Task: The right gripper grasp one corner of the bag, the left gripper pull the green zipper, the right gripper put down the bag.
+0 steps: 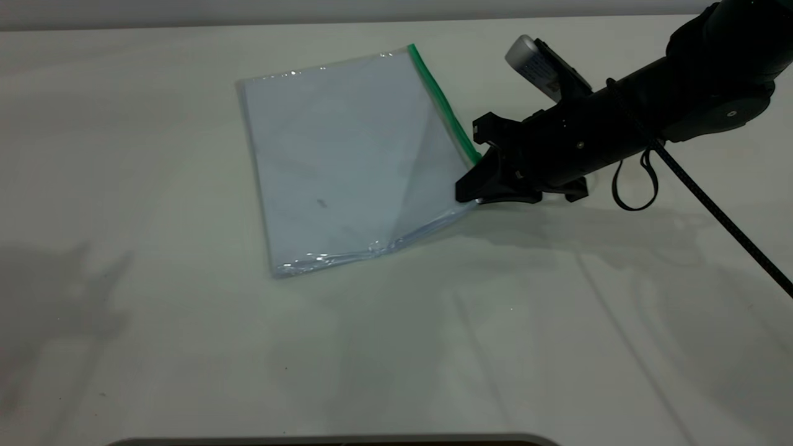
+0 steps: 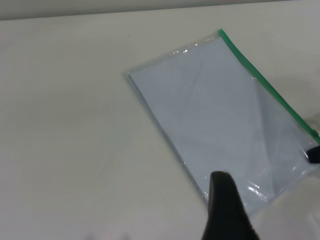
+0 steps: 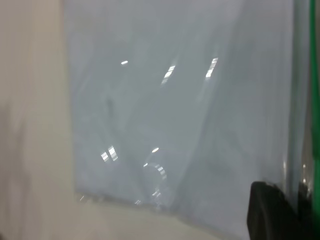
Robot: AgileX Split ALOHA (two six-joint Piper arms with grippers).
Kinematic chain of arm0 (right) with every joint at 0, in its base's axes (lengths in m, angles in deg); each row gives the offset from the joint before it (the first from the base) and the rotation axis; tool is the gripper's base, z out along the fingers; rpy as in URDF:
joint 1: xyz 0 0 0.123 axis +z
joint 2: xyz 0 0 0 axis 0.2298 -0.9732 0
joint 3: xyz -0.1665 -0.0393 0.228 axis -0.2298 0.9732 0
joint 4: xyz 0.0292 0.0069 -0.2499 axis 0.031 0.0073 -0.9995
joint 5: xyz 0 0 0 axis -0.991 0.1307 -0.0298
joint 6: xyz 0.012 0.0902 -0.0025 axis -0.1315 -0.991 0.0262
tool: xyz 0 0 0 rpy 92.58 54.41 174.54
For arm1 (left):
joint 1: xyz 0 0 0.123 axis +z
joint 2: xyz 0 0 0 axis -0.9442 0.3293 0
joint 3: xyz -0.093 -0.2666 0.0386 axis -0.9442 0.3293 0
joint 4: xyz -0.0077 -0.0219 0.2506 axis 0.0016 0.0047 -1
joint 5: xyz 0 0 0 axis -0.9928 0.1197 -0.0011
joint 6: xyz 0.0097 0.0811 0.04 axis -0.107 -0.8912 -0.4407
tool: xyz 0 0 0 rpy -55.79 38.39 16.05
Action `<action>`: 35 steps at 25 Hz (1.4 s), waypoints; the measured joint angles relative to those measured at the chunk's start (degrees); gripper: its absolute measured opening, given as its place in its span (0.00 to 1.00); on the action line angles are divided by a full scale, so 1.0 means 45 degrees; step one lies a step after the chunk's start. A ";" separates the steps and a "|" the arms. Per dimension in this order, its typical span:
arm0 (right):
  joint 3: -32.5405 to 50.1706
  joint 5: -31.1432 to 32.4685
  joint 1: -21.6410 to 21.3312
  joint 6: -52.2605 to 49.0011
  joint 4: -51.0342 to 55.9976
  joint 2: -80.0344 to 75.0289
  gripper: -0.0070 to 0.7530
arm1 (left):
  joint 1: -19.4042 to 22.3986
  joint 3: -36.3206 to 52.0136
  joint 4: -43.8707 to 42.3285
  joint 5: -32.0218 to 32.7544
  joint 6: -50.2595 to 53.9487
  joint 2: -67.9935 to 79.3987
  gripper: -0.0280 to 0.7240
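The green zipper (image 1: 438, 94) runs at a slant along the bag's side, away from my left gripper, so next my right gripper swings the corner it holds toward the table's far edge (image 1: 457, 26) first.
The bag (image 1: 347, 155) is a clear pouch with white paper inside, lying on the white table. The green zipper (image 1: 443, 102) runs along its right edge. I cannot make out the slider tab. My right gripper (image 1: 468, 189) is shut on the near corner (image 1: 449, 186) at the zipper's end and holds that corner slightly raised, so the plastic creases. In the right wrist view the gripper (image 3: 287, 205) pinches the film beside the green strip (image 3: 314, 100). My left gripper (image 2: 225, 200) is out of the exterior view. It hovers clear of the bag, off to its left, away from the zipper (image 2: 265, 85).
The bare table (image 1: 155, 310) stretches left of and in front of the bag. The right arm's black cable (image 1: 712, 210) trails over the table at the right. A dark rim (image 1: 334, 441) runs along the front edge.
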 joint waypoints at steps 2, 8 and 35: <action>-0.0061 0.0617 0.0000 -0.0184 -0.1082 0.0078 0.05 | 0.0000 0.0000 0.0000 -0.0031 0.0012 0.0000 0.72; -0.0071 0.1023 -0.0539 -0.2335 -0.7246 0.1185 0.05 | 0.0000 0.0000 0.0000 -0.0088 0.0000 0.0233 0.72; -0.3044 0.3055 -0.0220 -0.2573 -0.7599 0.2783 0.05 | -0.3723 -0.9029 0.5084 0.4731 -0.9650 1.2797 0.72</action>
